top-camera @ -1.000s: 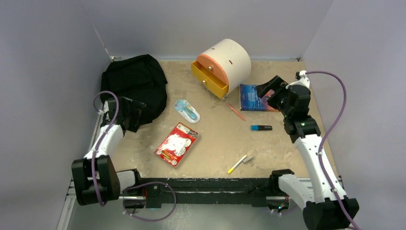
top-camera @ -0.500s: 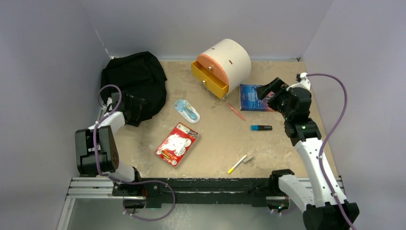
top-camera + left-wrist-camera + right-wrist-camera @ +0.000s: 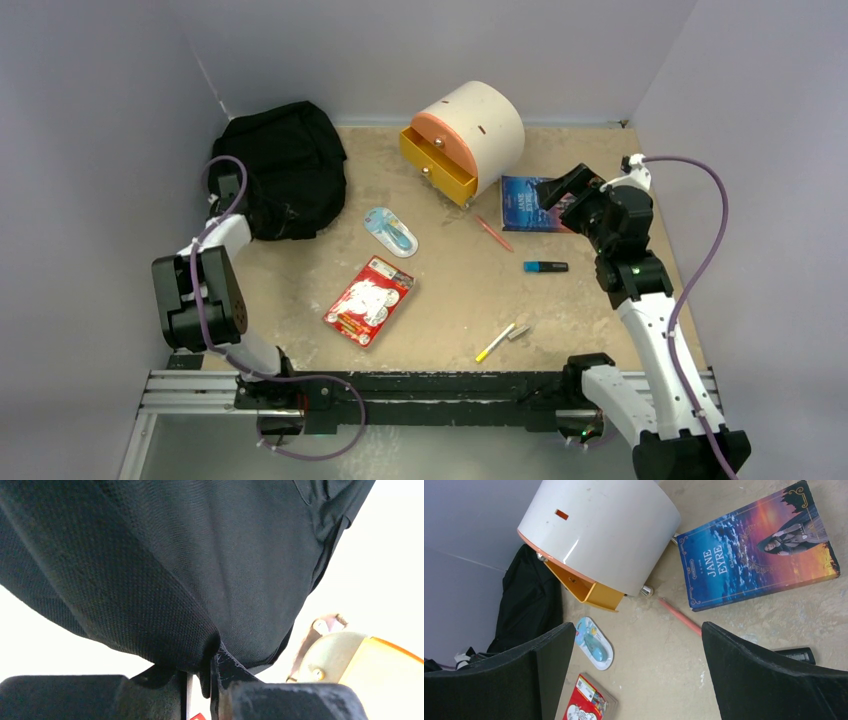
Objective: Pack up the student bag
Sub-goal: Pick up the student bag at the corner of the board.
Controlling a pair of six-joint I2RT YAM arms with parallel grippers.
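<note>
The student bag (image 3: 290, 165) is slumped in the far corner, out of the right gripper's reach, so the left gripper should pick it up and swing it over to the middle (image 3: 388, 255).
The student bag (image 3: 285, 165), a soft black backpack, lies slumped in the far left corner. My left gripper (image 3: 232, 195) is at its near left edge. In the left wrist view black fabric (image 3: 200, 555) fills about half the frame, and a fold of it is pinched in my nearly closed left gripper (image 3: 200, 672). My right gripper (image 3: 565, 190) hovers above the table at the right with its fingers wide apart. Nothing sits between the right gripper (image 3: 639, 650) fingers, and the bag (image 3: 529, 600) shows far off to its left.
A cream drawer box (image 3: 470, 135) with a yellow drawer stands at the back. A blue book (image 3: 525, 203), pink pencil (image 3: 493, 232), dark highlighter (image 3: 545, 266), blue blister pack (image 3: 390, 230), red packet (image 3: 369, 299) and yellow pen (image 3: 495, 342) lie scattered on the table.
My left arm moved a little toward the back and its gripper closed on the bag's edge. The bag's near edge drew in slightly. The right arm barely moved.
</note>
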